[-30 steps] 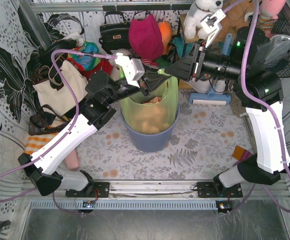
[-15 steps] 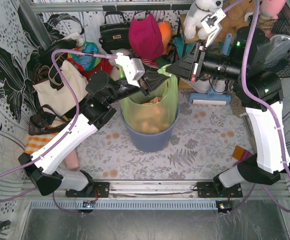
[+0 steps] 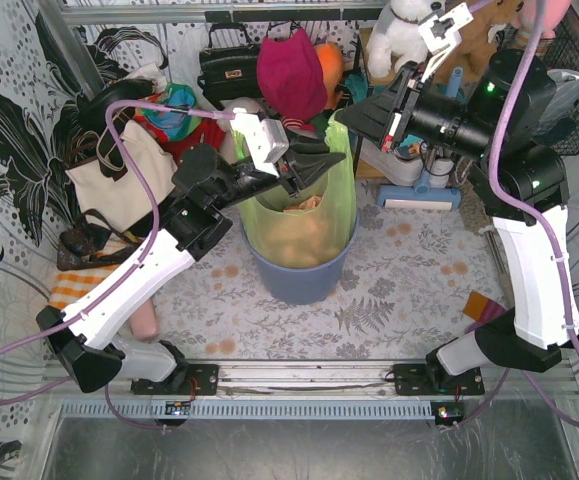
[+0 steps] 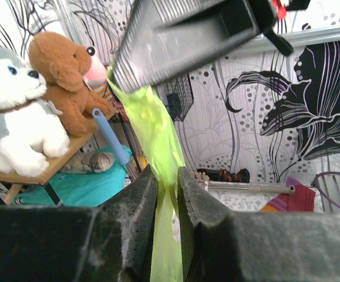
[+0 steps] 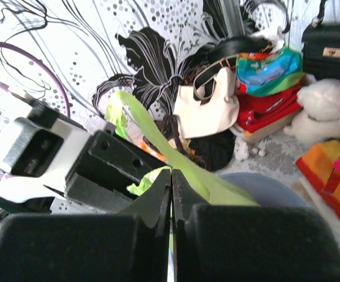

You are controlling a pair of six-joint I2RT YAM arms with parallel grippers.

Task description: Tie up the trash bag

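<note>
My left gripper is low on the bag's green strip (image 4: 168, 164), so it should open, go up and grab the strip's top (image 4: 139, 101) near my right gripper's fingers.
The trash bag (image 3: 304, 215) is light-green translucent plastic with tan paper inside, and it stands in the round blue-grey bin (image 3: 299, 282). My right gripper (image 3: 341, 116) is shut on a pulled-up strip of the bag's rim, above and behind the bin. In the right wrist view (image 5: 171, 173) its jaws are pressed together on the green plastic (image 5: 151, 128). My left gripper (image 3: 319, 168) is just below it, at the bag's top. In the left wrist view (image 4: 167, 174) its jaws stand a little apart, and the taut green strip (image 4: 152, 117) runs between them up to the right gripper.
A cream tote bag (image 3: 119, 180) stands at the left. A black handbag (image 3: 227, 65), a red hat (image 3: 291, 70) and plush toys (image 3: 401, 30) crowd the back. A blue-handled tool (image 3: 424, 185) lies right of the bin. An orange item (image 3: 479, 303) lies beside the right arm.
My right gripper has moved up and back to the right, drawing the bag's strip taller. My left gripper's fingers have spread apart from their closed hold at the bag's top.
</note>
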